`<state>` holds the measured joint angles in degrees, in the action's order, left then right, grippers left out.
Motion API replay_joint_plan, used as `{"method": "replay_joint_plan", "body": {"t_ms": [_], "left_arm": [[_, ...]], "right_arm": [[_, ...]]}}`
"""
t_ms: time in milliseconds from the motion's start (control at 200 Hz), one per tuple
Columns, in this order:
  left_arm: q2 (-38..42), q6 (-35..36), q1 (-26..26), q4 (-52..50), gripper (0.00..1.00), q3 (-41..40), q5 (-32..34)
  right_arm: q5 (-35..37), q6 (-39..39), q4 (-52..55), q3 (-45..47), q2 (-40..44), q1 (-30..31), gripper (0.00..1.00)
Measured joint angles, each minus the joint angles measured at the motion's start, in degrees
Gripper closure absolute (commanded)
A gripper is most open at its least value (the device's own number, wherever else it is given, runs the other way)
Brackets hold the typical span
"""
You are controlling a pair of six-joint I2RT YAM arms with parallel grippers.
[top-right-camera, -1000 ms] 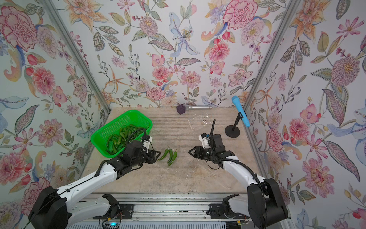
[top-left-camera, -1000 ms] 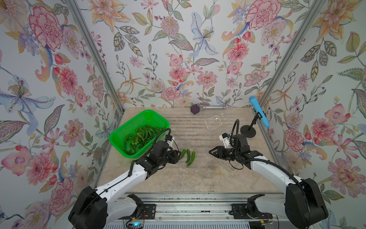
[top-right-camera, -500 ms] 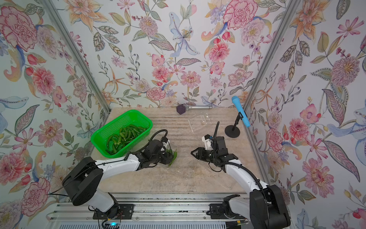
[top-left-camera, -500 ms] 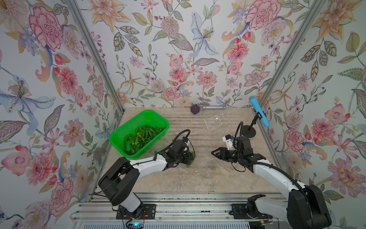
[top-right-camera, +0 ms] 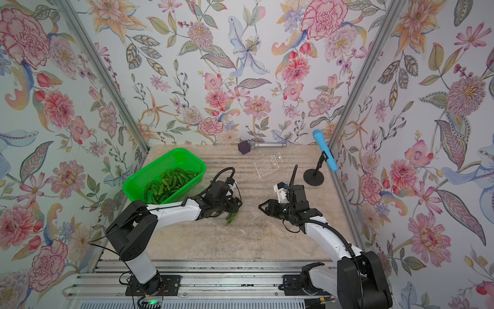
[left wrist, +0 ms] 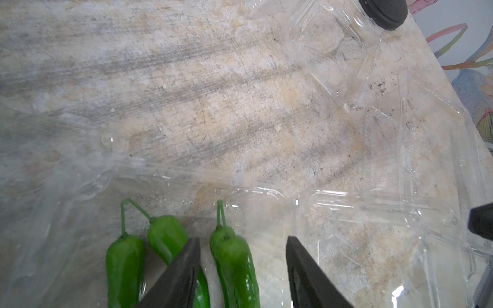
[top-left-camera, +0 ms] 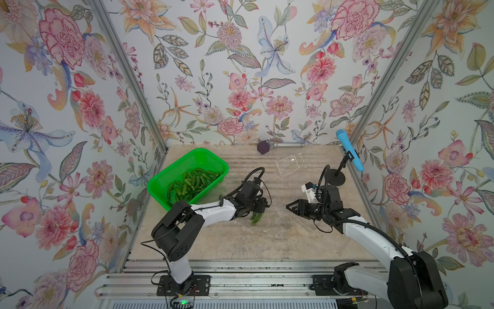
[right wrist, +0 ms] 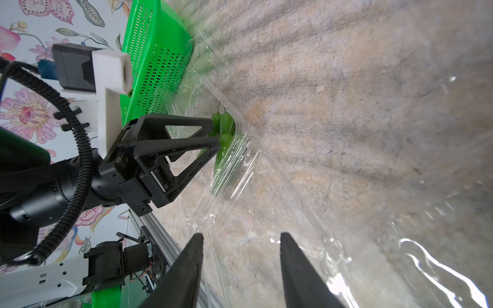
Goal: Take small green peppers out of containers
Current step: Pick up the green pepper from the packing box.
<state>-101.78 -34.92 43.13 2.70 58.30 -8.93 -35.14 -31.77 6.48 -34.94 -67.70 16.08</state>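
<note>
My left gripper's open fingers are across the narrow width of the overlapping green peppers (left wrist: 232,250). I should keep lowering them until they reach beside the peppers' bodies (left wrist: 238,279), then close.
Three small green peppers (left wrist: 234,264) lie in an open clear container (left wrist: 373,213) in the middle of the table. In both top views they show just under my left gripper (top-left-camera: 258,211) as a dark green cluster (top-right-camera: 232,216). My left gripper (left wrist: 242,242) is open and low over them, its fingers either side of one pepper with a gap still showing. My right gripper (top-left-camera: 288,207) is open, to the right of the peppers and pointing at them. Its fingers (right wrist: 296,266) hover over the container's clear plastic (right wrist: 240,173). A second, empty container (top-left-camera: 291,163) lies at the back right.
A bright green basket (top-left-camera: 165,184) with many peppers (top-left-camera: 191,183) stands at the left, close behind my left arm. A blue microphone (top-left-camera: 350,151) on a black stand (top-left-camera: 335,179) is at the right edge. A purple-headed microphone (top-left-camera: 263,147) lies by the back wall.
My left gripper has swung right from beside the basket and come down over the three peppers. The right gripper has shifted only slightly and stays open.
</note>
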Motion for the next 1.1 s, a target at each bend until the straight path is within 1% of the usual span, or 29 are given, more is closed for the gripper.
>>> {"method": "replay_joint_plan", "body": {"t_ms": [185, 530, 721, 991, 1101], "left_arm": [[-2.6, 0.2, 0.0, -2.1, 0.45, 2.0, 1.3], [-3.1, -1.3, 0.0, -2.9, 0.47, 2.0, 1.9], [-6.6, -1.6, 0.0, -4.9, 0.48, 3.5, 1.8], [-6.9, -2.1, 0.0, -6.1, 0.53, 3.7, 1.9], [-6.9, -2.3, 0.0, -6.3, 0.58, 3.7, 1.9]], "right_arm": [[-0.4, 0.0, 0.0, 0.2, 0.4, -0.5, 0.51], [-0.7, 0.0, 0.0, 0.3, 1.2, -1.6, 0.51], [-0.8, 0.0, 0.0, 0.3, 1.4, -2.1, 0.51], [-1.3, 0.0, 0.0, 0.4, 1.4, -2.4, 0.51], [-1.5, 0.0, 0.0, 0.6, 1.4, -2.4, 0.51]]}}
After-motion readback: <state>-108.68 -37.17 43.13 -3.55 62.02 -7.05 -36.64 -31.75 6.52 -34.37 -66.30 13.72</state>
